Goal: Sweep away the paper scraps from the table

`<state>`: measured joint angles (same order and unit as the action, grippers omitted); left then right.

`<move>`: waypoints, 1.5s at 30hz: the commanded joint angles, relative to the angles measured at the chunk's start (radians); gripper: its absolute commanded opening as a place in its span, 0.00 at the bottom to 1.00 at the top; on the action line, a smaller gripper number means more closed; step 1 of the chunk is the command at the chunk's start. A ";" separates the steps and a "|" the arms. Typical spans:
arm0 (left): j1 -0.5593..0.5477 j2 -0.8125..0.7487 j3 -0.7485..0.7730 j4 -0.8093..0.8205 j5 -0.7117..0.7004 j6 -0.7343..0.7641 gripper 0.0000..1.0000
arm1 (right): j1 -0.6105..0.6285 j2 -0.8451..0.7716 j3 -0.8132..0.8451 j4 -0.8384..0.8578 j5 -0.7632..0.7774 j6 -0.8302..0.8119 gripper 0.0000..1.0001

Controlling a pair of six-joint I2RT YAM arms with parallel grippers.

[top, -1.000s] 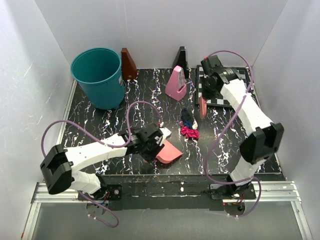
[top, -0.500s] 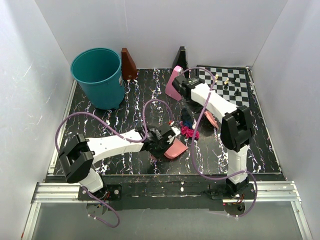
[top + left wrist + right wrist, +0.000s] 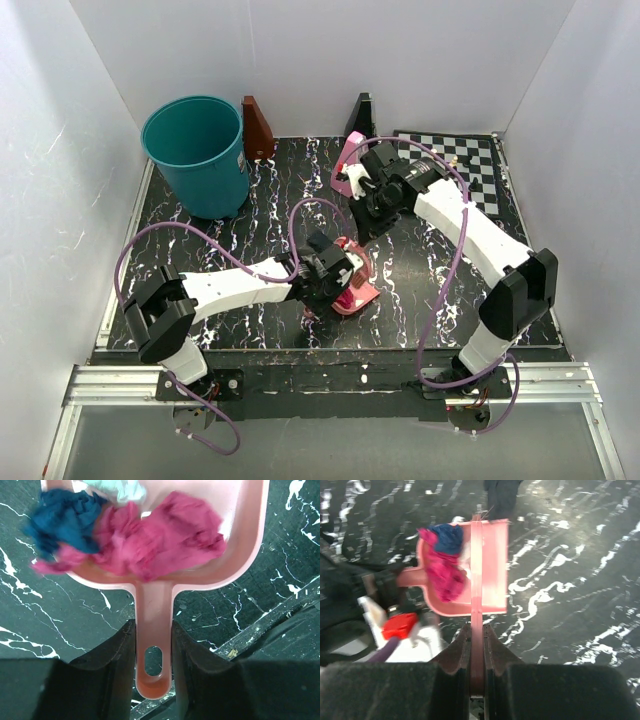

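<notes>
My right gripper should back away because wads are hanging over the pan's rim. My left gripper should empty the pan into the teal bin before sweeping the dark shape.
My left gripper is shut on the handle of the pink dustpan, which lies on the black veined table. The paper scraps lie in the pan: a magenta wad, a dark blue wad and a pale one. My right gripper is shut on a thin pink brush, held edge-on with its end over the pan's mouth. From above, the dustpan sits at the front middle beside the left gripper. The right gripper is just behind it.
A teal bin stands at the back left. A brown wedge, a black wedge and a pink wedge stand along the back. A chessboard lies at the back right. A dark shape lies beyond the pan.
The right arm swung from the chessboard to the middle and swept the scraps toward me into the dustpan. The left arm slid the dustpan right to meet them.
</notes>
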<state>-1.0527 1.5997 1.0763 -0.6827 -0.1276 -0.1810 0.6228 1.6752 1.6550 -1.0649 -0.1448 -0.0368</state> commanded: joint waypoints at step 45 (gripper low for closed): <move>0.362 -0.314 0.367 -0.353 -0.006 0.006 0.00 | -0.077 -0.118 -0.077 0.260 0.579 0.140 0.01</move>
<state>-0.7826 1.3128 1.3262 -0.9623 -0.1665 -0.2501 0.5415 1.5917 1.5925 -0.8185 0.4656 0.0776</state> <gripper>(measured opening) 0.286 0.135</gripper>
